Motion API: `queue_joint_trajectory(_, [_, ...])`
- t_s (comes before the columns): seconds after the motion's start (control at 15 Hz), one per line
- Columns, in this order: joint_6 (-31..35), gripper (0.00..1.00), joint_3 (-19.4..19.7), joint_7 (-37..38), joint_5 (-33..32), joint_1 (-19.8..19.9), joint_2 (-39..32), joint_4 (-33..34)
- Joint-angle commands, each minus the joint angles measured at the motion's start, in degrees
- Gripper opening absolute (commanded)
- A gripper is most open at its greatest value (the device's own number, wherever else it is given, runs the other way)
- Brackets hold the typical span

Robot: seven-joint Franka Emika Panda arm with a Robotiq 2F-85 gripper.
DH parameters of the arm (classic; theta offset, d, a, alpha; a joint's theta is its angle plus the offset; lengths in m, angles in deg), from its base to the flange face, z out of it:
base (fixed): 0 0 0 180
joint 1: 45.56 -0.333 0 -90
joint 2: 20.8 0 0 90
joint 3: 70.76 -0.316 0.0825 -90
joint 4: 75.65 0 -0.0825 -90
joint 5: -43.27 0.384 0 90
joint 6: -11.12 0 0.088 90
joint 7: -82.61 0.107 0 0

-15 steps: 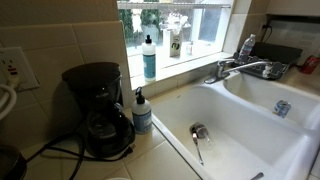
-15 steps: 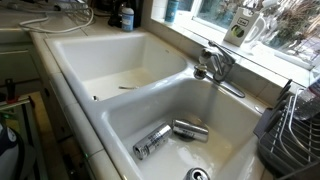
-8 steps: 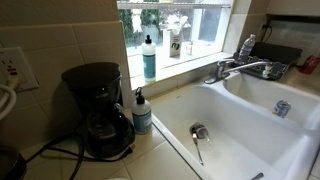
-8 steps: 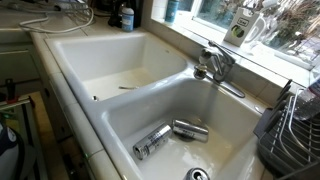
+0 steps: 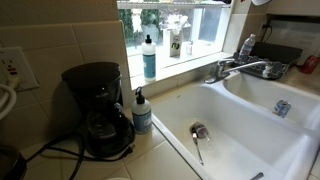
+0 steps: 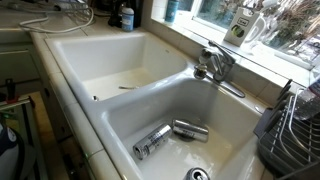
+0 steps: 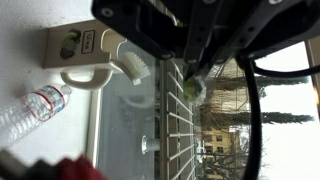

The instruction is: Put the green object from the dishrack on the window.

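Observation:
I should open my gripper, center its fingers around the green object point(image 7: 196, 92) and close them before I carry the object to the window, because it sits only at the ends of my gripper's closed fingers.
In the wrist view my gripper point(image 7: 190, 72) comes in from the top. Its dark fingers are closed together on a small green object point(image 7: 193, 88), held in the air in front of the window point(image 7: 215, 120) and its mesh screen. The dark dishrack stands beside the sink in both exterior views point(image 5: 285, 52) point(image 6: 292, 130). The window with its tiled sill point(image 5: 195, 55) runs behind the sink and also shows in an exterior view point(image 6: 215, 12). In an exterior view only a small pale part point(image 5: 262, 2) shows at the top edge; I cannot tell what it is.
A white double sink point(image 6: 120, 95) holds three cans point(image 6: 152, 140) and a spoon point(image 5: 198, 140). The faucet point(image 5: 240, 68), bottles on the sill point(image 5: 149, 55), a coffee maker point(image 5: 98, 110) and a soap bottle point(image 5: 142, 112) stand around. A clear water bottle point(image 7: 35, 105) and white container point(image 7: 80, 42) are near the gripper.
A small pale part has come into view at the top edge of an exterior view. Nothing else in the exterior views has moved.

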Motion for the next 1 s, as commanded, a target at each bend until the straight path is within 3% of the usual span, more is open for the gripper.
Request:
queue_joint_trajectory(0.0, [-1.1,0.33,-1.9,-1.3,1.3,1.9,-3.2,4.4])
queue_joint_trajectory(0.6, [-0.8,0.99,-2.7,-0.7,0.7,2.9,-4.1,7.6])
queue_joint_trajectory(0.93, [-0.8,1.00,-2.1,0.3,0.1,2.4,-3.9,9.8])
